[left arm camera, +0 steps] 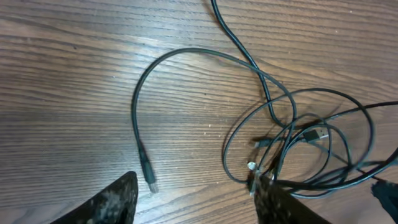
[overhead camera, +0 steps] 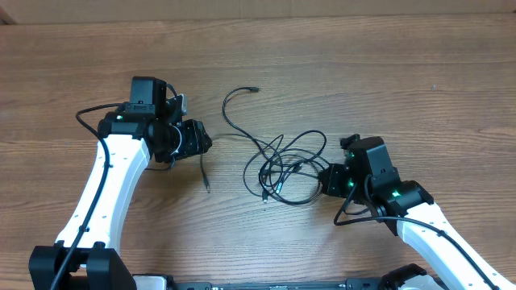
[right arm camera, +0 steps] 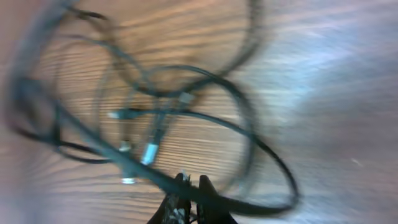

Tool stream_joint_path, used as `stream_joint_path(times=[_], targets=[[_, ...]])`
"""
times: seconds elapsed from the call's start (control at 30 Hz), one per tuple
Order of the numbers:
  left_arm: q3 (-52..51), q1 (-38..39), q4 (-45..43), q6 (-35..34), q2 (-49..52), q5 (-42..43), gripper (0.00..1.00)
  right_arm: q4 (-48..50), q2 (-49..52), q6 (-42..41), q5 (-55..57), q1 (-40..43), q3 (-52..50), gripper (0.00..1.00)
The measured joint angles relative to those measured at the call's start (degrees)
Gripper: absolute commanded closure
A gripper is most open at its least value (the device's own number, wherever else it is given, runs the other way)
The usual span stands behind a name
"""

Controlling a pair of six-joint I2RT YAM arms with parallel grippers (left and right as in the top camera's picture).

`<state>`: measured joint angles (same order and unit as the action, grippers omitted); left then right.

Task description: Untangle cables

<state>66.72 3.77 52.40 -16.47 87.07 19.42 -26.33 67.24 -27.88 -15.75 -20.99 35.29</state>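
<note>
The tangle's crossed loops (overhead camera: 321, 172) have my right gripper at their edge, so my left gripper should raise the whole tangle (overhead camera: 278, 167) and let its loops hang loosely.
The cables (overhead camera: 282, 165) are thin black cords lying in tangled loose loops at the table's middle. One strand runs up to a plug (overhead camera: 254, 89) at the far side. Another end (overhead camera: 206, 184) lies just below my left gripper (overhead camera: 205, 143). In the left wrist view that gripper (left arm camera: 198, 179) is wide open and empty above a curved strand with a plug tip (left arm camera: 151, 183), and the tangle (left arm camera: 292, 137) is at its right finger. My right gripper (overhead camera: 322, 179) is at the tangle's right edge. In the blurred right wrist view its fingers (right arm camera: 191, 182) are shut on nothing, with a black strand (right arm camera: 249, 202) of the loops (right arm camera: 161, 118) passing across them.
The wooden table (overhead camera: 403, 72) bears only the cables and the two arms. Thicker black wires run along each white arm (overhead camera: 105, 177).
</note>
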Motion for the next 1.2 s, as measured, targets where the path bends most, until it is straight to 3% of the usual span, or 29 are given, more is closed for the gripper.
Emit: stream_joint_path(times=[0.2, 0.37, 0.63, 0.93, 1.0, 1.13, 1.2], targets=[[0.0, 2.6, -0.4, 0.9, 0.0, 0.7, 0.33, 6.6, 0.0, 3.4, -10.9, 0.0, 0.0, 0.96], [0.0, 7.5, -3.0, 6.7, 0.0, 3.6, 0.30, 5.9, 0.0, 4.2, -12.8, 0.0, 0.0, 0.96], [0.0, 16.0, -9.5, 16.6, 1.0, 6.9, 0.34, -2.8, 0.0, 0.4, -3.2, 0.0, 0.0, 0.96], [0.0, 21.5, -16.4, 19.7, 10.6, 7.8, 0.37, -5.9, 0.0, -3.0, 4.8, 0.0, 0.0, 0.96], [0.0, 22.4, -16.4, 19.8, 12.5, 8.2, 0.45, -5.9, 0.0, -3.2, 5.4, 0.0, 0.0, 0.96], [0.0, 23.3, -16.4, 20.1, 13.8, 8.9, 0.88, -5.9, 0.0, -3.4, 6.0, 0.0, 0.0, 0.96], [0.1, 23.3, -16.3, 20.0, 13.8, 9.1, 0.96, -5.9, 0.0, -3.5, 6.2, 0.0, 0.0, 0.96]])
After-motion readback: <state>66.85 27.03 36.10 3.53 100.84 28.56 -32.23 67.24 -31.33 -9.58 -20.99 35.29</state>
